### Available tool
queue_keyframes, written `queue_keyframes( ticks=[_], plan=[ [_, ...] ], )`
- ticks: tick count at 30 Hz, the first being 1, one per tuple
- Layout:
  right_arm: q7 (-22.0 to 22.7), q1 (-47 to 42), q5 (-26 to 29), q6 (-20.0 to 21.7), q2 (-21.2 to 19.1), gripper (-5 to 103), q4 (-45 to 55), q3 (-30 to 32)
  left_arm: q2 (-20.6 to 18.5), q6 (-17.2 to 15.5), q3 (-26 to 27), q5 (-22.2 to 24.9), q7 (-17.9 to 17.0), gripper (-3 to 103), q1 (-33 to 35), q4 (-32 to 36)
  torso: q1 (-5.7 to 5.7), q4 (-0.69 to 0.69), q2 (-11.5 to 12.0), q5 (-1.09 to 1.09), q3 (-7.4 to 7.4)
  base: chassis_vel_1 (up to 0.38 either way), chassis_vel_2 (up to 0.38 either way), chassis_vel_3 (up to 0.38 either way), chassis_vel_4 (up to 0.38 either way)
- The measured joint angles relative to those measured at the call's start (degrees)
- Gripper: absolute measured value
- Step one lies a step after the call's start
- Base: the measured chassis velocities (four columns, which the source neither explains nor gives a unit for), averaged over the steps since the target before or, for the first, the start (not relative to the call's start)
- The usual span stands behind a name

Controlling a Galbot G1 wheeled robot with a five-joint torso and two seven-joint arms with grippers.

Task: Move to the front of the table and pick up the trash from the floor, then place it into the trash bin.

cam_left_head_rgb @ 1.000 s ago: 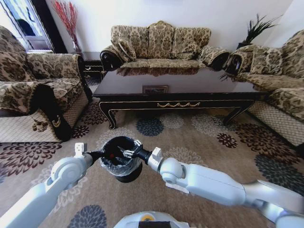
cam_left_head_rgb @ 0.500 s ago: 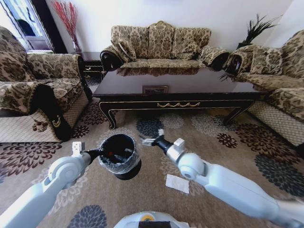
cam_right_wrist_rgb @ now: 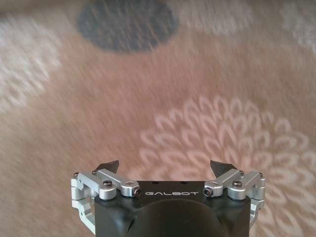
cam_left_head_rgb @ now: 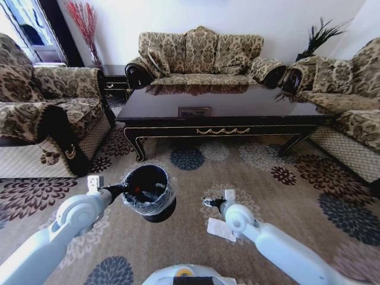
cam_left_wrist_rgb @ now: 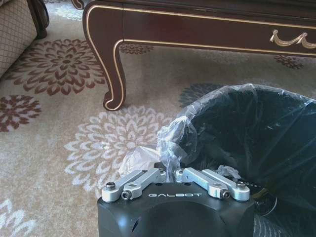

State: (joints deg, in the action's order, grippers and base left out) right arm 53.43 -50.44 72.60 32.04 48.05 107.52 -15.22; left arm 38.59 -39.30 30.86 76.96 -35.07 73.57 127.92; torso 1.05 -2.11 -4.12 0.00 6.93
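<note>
The white paper square [cam_left_head_rgb: 221,229] should fold at the pinch and spread out around my right gripper when I lift it, because its thin sheet lies flat [cam_left_head_rgb: 217,232].
The black trash bin [cam_left_head_rgb: 148,191] with its clear liner hangs just above the carpet, held at its rim by my left gripper [cam_left_head_rgb: 116,190], which is shut on the rim and liner [cam_left_wrist_rgb: 170,148]. Something small and red lies inside the bin. My right gripper [cam_left_head_rgb: 209,202] is low over the floor [cam_left_head_rgb: 279,196] to the right of the bin, open and holding nothing [cam_right_wrist_rgb: 166,167]. A white paper square [cam_left_head_rgb: 221,229] lies on the carpet just beside the right wrist. The dark table [cam_left_head_rgb: 221,129] stands behind; its curved leg [cam_left_wrist_rgb: 112,74] is close to the bin.
Patterned sofas ring the carpet: an armchair [cam_left_head_rgb: 41,119] at the left, a sofa [cam_left_head_rgb: 199,56] behind the table, another [cam_left_head_rgb: 347,101] at the right. Open carpet stretches to the right of the right arm.
My right gripper has left the bin's mouth, swinging right and down toward the carpet. The white paper came into view once the arm cleared it. The bin and left gripper have barely shifted.
</note>
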Motion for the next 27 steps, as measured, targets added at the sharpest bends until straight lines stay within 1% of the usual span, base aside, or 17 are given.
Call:
queue_keyframes(
  ticks=[3, 8, 13, 20, 23, 27],
  plan=[
    [0.7, 0.2, 0.1, 2.2, 2.0, 100, -6.4, -2.1, 0.0, 0.2, 0.4, 0.1, 0.0, 3, -0.1, 0.2, 0.0, -0.01, 0.0, 0.0, 0.0, 0.0, 0.0, 0.0, 0.0],
    [-0.4, 0.4, 0.6, 3.3, 4.2, 100, -12.5, -2.4, 0.3, 0.3, 0.4, 0.2, 0.0, 3, -0.4, -0.2, 0.0, -0.01, 0.0, 0.0, 0.0, 0.0, 0.0, 0.0, 0.0],
    [-2.0, 1.4, 0.3, 3.6, 5.6, 100, -16.9, -2.5, 0.6, 0.3, 0.0, 0.2, 0.4, 3, -0.9, -0.7, 0.0, 0.0, 0.0, 0.0, 0.0, 0.0, 0.0, 0.0, 0.0],
    [-2.6, 1.6, 0.3, 4.2, 6.6, 100, -20.6, -2.7, 0.6, 0.4, -0.5, 0.2, 0.9, 3, -1.8, -1.5, 0.0, 0.0, 0.0, 0.0, 0.0, 0.0, 0.0, 0.0, 0.0],
    [-3.6, 1.5, -0.5, 4.1, 7.3, 100, -22.8, -3.0, 0.6, 0.4, -0.7, 0.2, 1.3, 3, -2.2, -1.9, 0.0, -0.01, 0.0, 0.0, 0.0, 0.0, 0.0, 0.0, 0.0],
    [-6.2, 2.3, -2.7, 3.2, 8.8, 100, -27.2, -3.4, 0.6, 0.5, -1.0, 0.2, 1.6, 3, -2.4, -2.2, 0.0, -0.01, 0.0, 0.0, 0.0, 0.0, 0.0, 0.0, 0.0]
  ],
)
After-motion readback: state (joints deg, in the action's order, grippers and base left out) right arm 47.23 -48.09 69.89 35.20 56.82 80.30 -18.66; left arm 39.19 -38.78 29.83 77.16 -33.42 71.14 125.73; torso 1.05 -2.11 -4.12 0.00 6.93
